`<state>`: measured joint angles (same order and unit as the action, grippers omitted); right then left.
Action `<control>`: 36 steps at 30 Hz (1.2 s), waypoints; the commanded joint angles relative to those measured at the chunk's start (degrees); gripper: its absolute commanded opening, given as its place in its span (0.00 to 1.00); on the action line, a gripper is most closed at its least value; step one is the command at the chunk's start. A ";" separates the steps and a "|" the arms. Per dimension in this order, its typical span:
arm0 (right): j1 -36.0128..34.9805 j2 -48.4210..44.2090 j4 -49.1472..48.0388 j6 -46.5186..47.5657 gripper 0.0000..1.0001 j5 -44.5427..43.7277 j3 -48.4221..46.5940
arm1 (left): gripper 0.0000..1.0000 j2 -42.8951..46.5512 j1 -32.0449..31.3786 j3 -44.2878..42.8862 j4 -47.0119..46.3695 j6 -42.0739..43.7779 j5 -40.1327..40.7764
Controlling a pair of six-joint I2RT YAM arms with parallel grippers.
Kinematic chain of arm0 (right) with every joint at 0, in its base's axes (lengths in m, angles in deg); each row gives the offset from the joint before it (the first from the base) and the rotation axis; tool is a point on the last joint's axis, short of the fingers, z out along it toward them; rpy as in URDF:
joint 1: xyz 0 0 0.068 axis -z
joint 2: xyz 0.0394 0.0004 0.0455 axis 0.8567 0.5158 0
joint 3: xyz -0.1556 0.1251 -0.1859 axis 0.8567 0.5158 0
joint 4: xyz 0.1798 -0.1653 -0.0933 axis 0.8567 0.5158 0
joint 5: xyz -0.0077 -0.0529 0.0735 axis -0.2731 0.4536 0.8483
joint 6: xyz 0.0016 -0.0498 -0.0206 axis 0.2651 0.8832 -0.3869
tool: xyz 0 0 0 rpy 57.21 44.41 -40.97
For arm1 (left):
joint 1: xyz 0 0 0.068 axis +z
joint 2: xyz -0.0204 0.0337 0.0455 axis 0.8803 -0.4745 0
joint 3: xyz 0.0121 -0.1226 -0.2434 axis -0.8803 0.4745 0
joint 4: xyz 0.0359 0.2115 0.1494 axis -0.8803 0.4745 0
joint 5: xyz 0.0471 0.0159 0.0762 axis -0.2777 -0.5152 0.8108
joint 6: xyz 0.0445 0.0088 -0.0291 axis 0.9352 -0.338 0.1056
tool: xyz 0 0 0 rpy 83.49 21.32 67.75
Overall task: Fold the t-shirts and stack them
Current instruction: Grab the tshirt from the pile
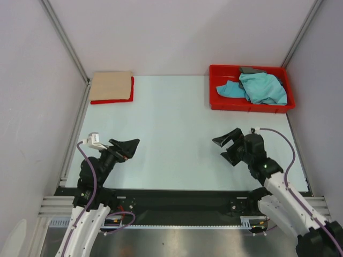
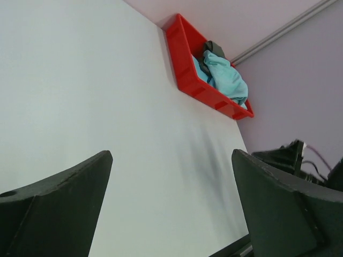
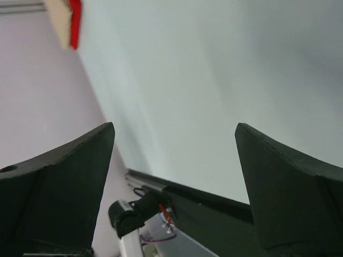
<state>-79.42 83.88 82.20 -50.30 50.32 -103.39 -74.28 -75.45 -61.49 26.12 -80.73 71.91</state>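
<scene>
I should reach next with my right gripper until its fingers are on both sides of the mint-green back fold [image 1: 250,77], because the mint-green t-shirt [image 1: 263,89] lies on top of the turquoise-blue one.
A folded beige t-shirt [image 1: 110,85] lies on a folded red t-shirt [image 1: 127,98] at the table's back left; the stack also shows in the right wrist view [image 3: 64,19]. In the red tray [image 1: 215,88] at the back right lie a crumpled mint-green t-shirt [image 1: 263,88], a turquoise-blue t-shirt [image 1: 230,90] and a grey t-shirt [image 1: 247,70]. The mint-green shirt also shows in the left wrist view [image 2: 228,77]. My left gripper [image 1: 128,145] is open and empty near the front left. My right gripper [image 1: 226,147] is open and empty at the front right.
Grey walls with metal rails [image 1: 64,37] enclose the table on three sides. The pale table top [image 1: 171,134] lies between the stack and the tray. A black strip [image 1: 177,195] marks the near edge by the arm bases.
</scene>
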 commanded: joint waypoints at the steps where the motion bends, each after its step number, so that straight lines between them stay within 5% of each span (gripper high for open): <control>1: 3.32 9.03 5.79 9.04 1.00 -4.63 -11.19 | 1.00 -2.69 0.42 -4.00 0.06 4.83 -1.78; 5: 15.60 20.62 8.88 12.21 1.00 4.75 -17.09 | 1.00 -6.21 0.42 -6.46 1.02 5.89 -2.84; 9: 28.54 27.83 -1.22 15.46 1.00 19.09 -16.48 | 1.00 -11.84 0.42 -11.47 6.46 8.08 -0.40; 15: 30.22 38.74 7.64 26.36 1.00 6.20 -37.10 | 1.00 -20.47 0.33 -20.97 18.07 14.85 0.66; 21: 30.05 54.56 14.05 33.39 0.85 -1.18 -59.49 | 1.00 -21.86 0.33 -24.22 20.10 25.54 0.69; 29: 29.61 71.79 12.65 36.40 0.47 -6.65 -79.39 | 1.00 -23.71 0.25 -25.19 14.74 32.08 -14.88; 36: 28.21 88.30 13.71 37.18 0.52 -15.25 -94.94 | 0.99 -24.85 0.07 -25.19 14.12 33.49 -15.06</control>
<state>-50.08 167.92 95.09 -15.08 40.66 -191.73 -98.85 -75.39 -84.44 42.76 -50.08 59.34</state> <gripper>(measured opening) 0.505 0.989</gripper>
